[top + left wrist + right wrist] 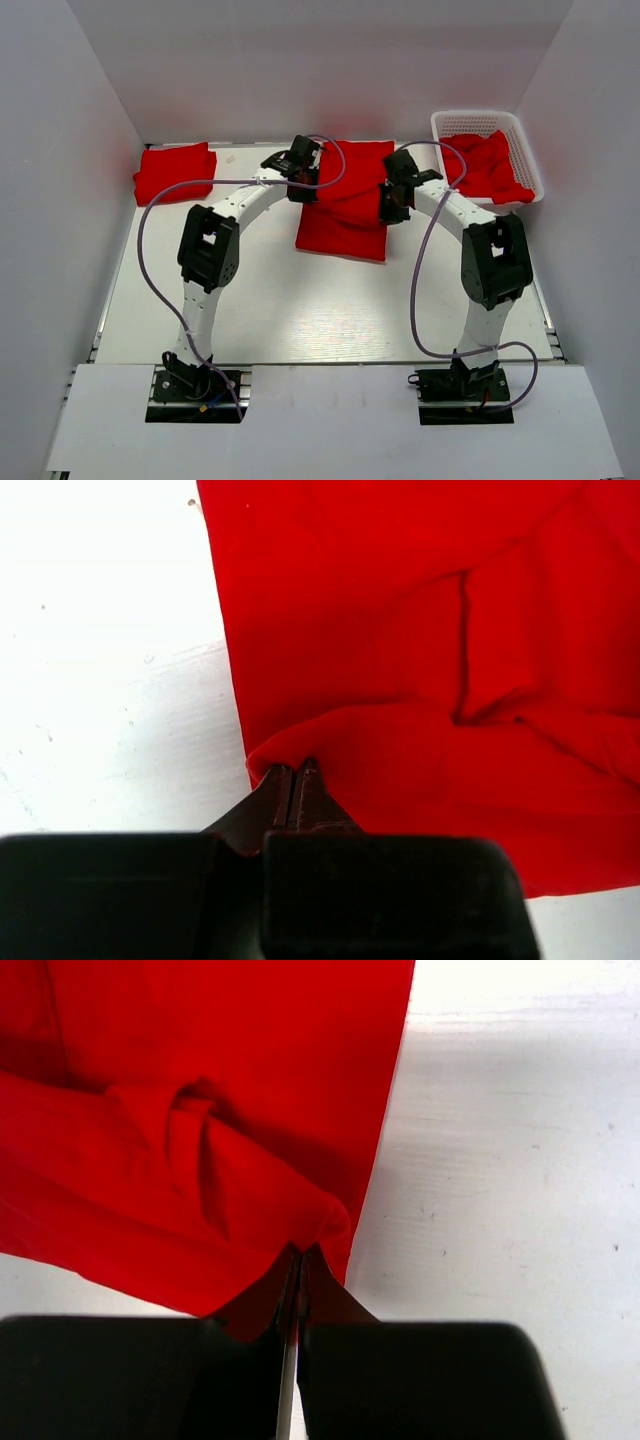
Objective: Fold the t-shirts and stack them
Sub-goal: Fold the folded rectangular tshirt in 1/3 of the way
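Observation:
My right gripper should go on pulling the layer's bunched corner point(326, 1218) toward the red t-shirt's far end point(358, 146) until the near fold is straight before it lets go, because the corner meets the red t-shirt's side edge.
A red t-shirt point(345, 205) lies partly folded at the middle of the white table, its near edge lifted over the rest. My left gripper point(302, 188) is shut on its left edge; the left wrist view shows the fingers point(296, 782) pinching a fold of the shirt point(420, 630). My right gripper point(392, 208) is shut on its right edge; the right wrist view shows the tips point(300, 1258) closed on a bunched corner of the shirt point(200, 1080). A folded red t-shirt point(175, 170) lies at the far left. Another crumpled red t-shirt point(490, 165) sits in the basket.
A white plastic lattice basket point(468, 122) stands at the far right corner. White walls enclose the table on three sides. Purple cables loop from both arms over the table point(300, 310).

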Controlling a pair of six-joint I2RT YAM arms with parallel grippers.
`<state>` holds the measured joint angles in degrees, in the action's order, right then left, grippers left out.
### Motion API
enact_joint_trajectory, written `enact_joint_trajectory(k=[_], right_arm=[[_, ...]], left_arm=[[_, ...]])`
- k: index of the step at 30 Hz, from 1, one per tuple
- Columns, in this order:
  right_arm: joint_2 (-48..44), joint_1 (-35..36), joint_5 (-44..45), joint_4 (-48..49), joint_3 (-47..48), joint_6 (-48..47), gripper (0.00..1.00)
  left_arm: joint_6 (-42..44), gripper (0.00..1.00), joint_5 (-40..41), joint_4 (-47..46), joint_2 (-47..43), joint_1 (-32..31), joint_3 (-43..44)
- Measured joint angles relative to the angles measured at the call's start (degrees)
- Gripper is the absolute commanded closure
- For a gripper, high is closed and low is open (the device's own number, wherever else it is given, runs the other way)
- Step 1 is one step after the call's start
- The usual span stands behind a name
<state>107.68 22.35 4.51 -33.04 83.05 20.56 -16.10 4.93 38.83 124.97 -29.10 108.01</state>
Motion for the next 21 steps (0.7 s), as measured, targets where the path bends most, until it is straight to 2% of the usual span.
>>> enact_joint_trajectory(k=[21], right_arm=[[6.0, -3.0, -3.4, 1.5, 5.6, -0.3, 1.0]], left_arm=[[2.5, 1.0, -1.7, -4.3, 5.0, 2.2, 1.6]])
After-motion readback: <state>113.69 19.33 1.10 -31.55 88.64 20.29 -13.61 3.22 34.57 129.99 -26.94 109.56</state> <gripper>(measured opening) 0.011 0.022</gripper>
